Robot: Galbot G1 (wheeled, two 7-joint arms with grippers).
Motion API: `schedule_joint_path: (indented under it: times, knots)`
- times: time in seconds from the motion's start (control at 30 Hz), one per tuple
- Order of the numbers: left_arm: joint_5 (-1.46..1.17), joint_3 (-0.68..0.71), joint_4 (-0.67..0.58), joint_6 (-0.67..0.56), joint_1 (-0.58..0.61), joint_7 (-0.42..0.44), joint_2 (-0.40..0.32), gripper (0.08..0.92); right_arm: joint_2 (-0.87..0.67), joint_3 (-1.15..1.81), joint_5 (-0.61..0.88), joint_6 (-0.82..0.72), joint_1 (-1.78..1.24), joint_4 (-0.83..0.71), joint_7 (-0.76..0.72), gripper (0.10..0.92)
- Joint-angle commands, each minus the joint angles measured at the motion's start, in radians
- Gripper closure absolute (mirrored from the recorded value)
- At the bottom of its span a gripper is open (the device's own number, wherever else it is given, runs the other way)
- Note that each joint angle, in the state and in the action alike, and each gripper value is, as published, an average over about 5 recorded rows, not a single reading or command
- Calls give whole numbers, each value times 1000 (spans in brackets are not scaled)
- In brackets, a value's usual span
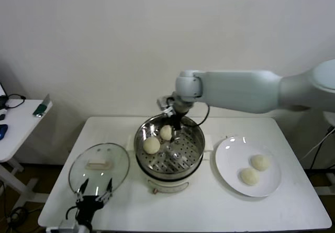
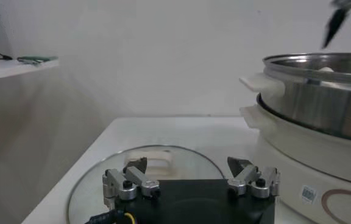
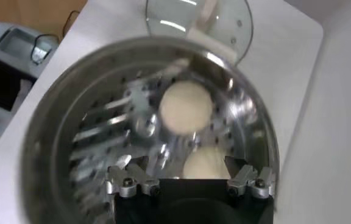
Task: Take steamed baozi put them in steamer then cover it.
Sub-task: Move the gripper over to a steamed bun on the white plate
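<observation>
The baozi inside the steamer (image 1: 166,133) lie settled below open fingers, so the robot's right gripper goes on moving to the plate until it closes on the front baozi (image 1: 249,176).
The steamer (image 1: 194,157) is a shiny steel basket on a cream pot base at the table's middle. Two baozi lie inside it (image 1: 152,145) (image 1: 166,132). Two more baozi (image 1: 260,162) (image 1: 249,176) lie on the white plate (image 1: 226,157) to its right. My right gripper (image 1: 175,129) hangs open over the basket's far side. In the right wrist view (image 3: 186,173) one baozi (image 3: 205,164) lies below its spread fingers and another (image 3: 186,106) lies beyond. My left gripper (image 1: 94,191) is open and empty at the front left.
The round glass lid (image 1: 99,165) with its white handle lies flat on the table left of the steamer, just beyond my left gripper (image 2: 187,170). In the left wrist view the lid (image 2: 102,176) is below and the steamer (image 2: 322,91) stands beside it. A side table (image 1: 21,118) stands far left.
</observation>
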Motion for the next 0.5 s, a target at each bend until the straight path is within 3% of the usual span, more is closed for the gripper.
schedule_joint_path:
  times: [0.03, 0.23, 0.5]
  knots:
    - [-3, -2, 7, 4, -19, 1, 4, 177, -450, -266, -92, 67, 257, 224, -97, 203]
    - [-2, -2, 3, 3, -18, 1, 5, 177, -637, -364, -264, 70, 159, 242, -69, 203]
    - [5, -5, -8, -2, -2, 0, 2, 177, -728, -128, -370, 30, -197, 174, -23, 203]
